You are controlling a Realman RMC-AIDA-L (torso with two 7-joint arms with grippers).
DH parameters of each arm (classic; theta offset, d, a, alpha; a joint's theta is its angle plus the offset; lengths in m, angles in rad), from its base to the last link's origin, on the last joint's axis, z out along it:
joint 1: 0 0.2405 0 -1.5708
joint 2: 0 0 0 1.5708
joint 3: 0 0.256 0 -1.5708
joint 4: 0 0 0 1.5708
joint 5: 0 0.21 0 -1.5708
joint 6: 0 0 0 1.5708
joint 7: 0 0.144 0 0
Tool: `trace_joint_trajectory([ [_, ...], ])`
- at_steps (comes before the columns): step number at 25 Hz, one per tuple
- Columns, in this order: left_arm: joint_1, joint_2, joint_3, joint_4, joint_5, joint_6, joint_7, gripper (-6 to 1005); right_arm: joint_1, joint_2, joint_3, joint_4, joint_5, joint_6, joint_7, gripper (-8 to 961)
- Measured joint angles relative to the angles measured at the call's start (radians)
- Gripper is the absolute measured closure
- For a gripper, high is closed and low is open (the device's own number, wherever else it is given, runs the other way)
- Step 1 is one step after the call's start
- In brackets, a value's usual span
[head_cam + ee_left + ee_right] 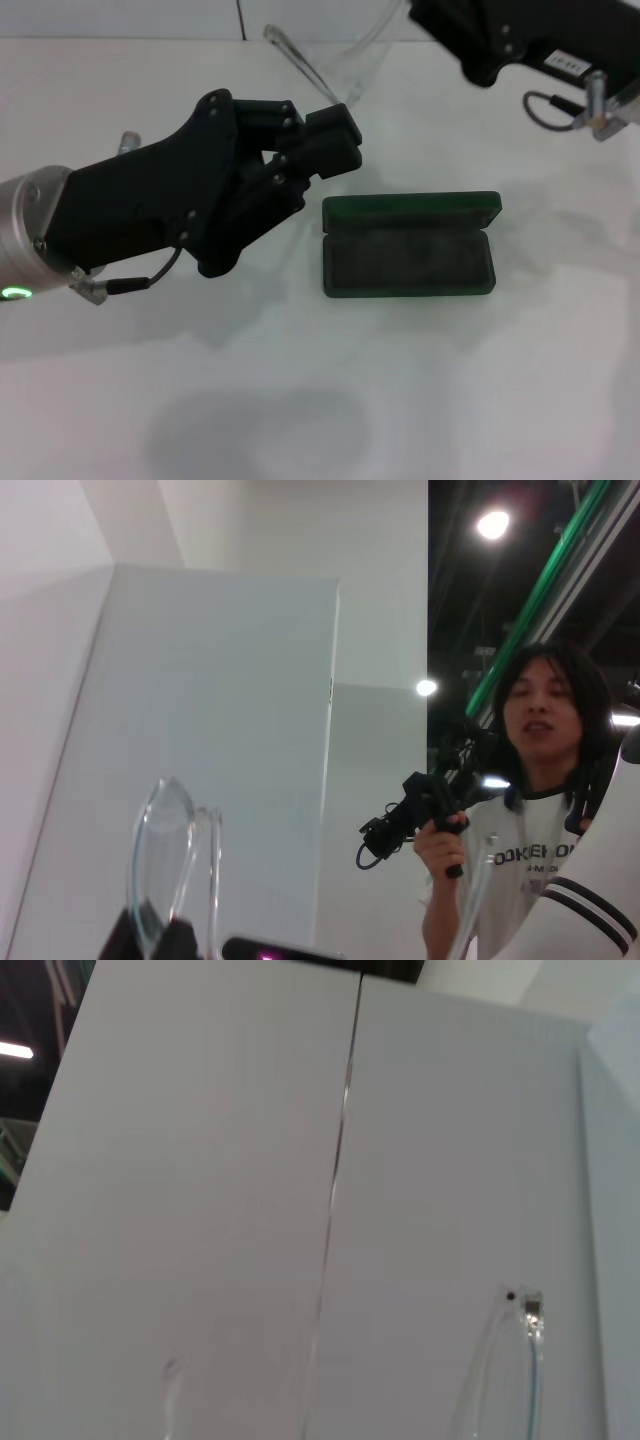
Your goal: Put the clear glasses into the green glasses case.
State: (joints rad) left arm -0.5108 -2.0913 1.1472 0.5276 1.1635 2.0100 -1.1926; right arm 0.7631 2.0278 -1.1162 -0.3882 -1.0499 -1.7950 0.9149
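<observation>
My right gripper needs to bring the clear glasses back against my left gripper (343, 138), because a temple arm (298, 59) sticks out from them and should be folded first.
The clear glasses (300, 62) hang in the air above the far side of the table. My right gripper is holding them; the left wrist view shows a clear lens (165, 850) standing up at its fingers. One thin temple arm slants away to the far left, and the other curves toward my right gripper (425, 12) at the top edge, whose tip is cut off by the frame. A clear temple arm with its hinge (530, 1360) shows in the right wrist view. The green glasses case (410, 291) lies open on the table just right of the left gripper, dark lining up, nothing inside.
The white table (300, 400) runs toward me in front of the case. White wall panels stand behind the table. In the left wrist view a person (540, 780) holding a camera rig stands beyond the table.
</observation>
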Motion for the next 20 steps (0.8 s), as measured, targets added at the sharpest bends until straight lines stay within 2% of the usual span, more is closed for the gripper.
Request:
trace_joint_trajectory([
  [7,0.003,-0.001,0.002,-0.001,-0.002,0.001,0.000,877,0.003,0.000,-0.123,0.000,0.062,0.028,-0.012,839],
  [13,0.025,-0.001,0.000,-0.002,-0.003,0.003,0.002,876,-0.027,-0.004,-0.114,-0.009,0.134,0.036,-0.029,839],
  [20,0.035,-0.002,0.002,-0.004,-0.004,0.004,0.008,875,-0.036,-0.003,-0.118,-0.008,0.142,0.048,-0.040,839],
])
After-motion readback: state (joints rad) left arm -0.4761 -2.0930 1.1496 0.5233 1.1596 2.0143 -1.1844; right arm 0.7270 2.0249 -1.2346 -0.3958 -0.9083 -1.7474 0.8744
